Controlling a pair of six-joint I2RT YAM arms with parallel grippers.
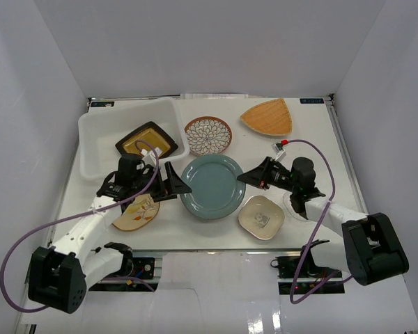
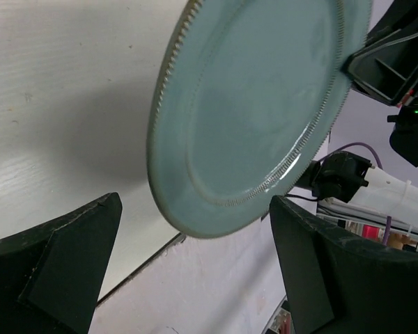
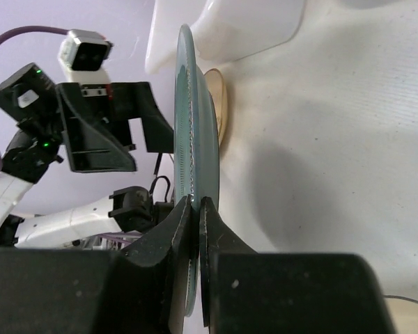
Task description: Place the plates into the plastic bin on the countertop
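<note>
Next, my left gripper grips the plate's free rim (image 2: 202,226) and places it, as my right gripper holds the teal plate across from the bin (image 1: 101,142) beside my left arm.
The teal round plate (image 1: 212,186) is in the middle of the countertop (image 1: 313,149). My right gripper (image 1: 241,178) is shut on its right rim; the right wrist view shows the plate (image 3: 195,118) edge-on, pinched between the jaws (image 3: 196,206). The plate (image 2: 254,104) casts a wide shadow and looks raised off the surface. My left gripper (image 1: 177,182) stands open at the plate's left edge, fingers (image 2: 63,264) wide apart and touching nothing. The plastic bin (image 1: 97,132) at the back left holds the black-and-amber square plate (image 1: 146,141).
A petal-patterned plate (image 1: 208,135) lies beside the bin and an orange fan-shaped plate (image 1: 267,117) at the back right. A small cream square plate (image 1: 261,216) sits near the front. A cream painted plate (image 1: 136,213) lies under my left arm.
</note>
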